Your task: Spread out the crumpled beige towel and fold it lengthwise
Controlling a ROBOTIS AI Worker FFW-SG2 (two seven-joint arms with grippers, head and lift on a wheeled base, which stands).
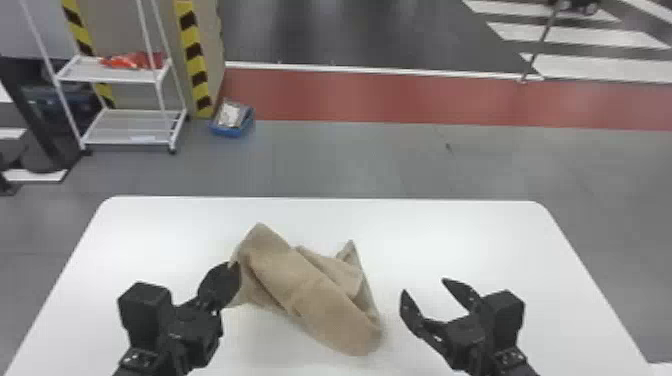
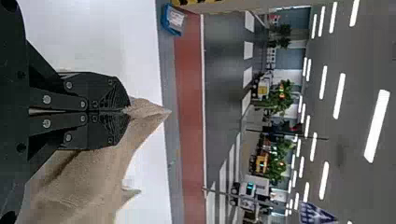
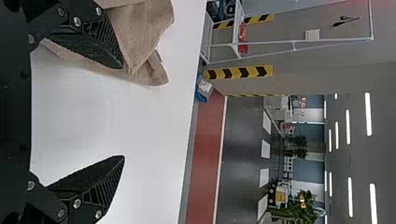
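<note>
Thick loose folds (image 1: 333, 269) lie over each other in the beige towel (image 1: 315, 302), so I expect the towel to spread into a sheet much wider than this heap when I pull.
In the head view my left gripper (image 1: 231, 267) is at the left side of the crumpled beige towel (image 1: 310, 290), which lies folded over itself on the white table (image 1: 450, 225). The left wrist view has my left gripper (image 2: 127, 111) shut on an edge of the towel (image 2: 88, 182), its fingers pressed together. To the right of the towel in the head view, my right gripper (image 1: 424, 286) stands open above the table. In the right wrist view my right gripper (image 3: 123, 112) has its fingers wide apart with bare table between them, the towel (image 3: 140, 32) beyond one finger.
The table's far edge (image 1: 320, 198) runs beyond the towel. On the floor past it stand a white shelf rack (image 1: 115, 77) and a blue box (image 1: 232, 119), with a striped post (image 1: 195, 60) beside them.
</note>
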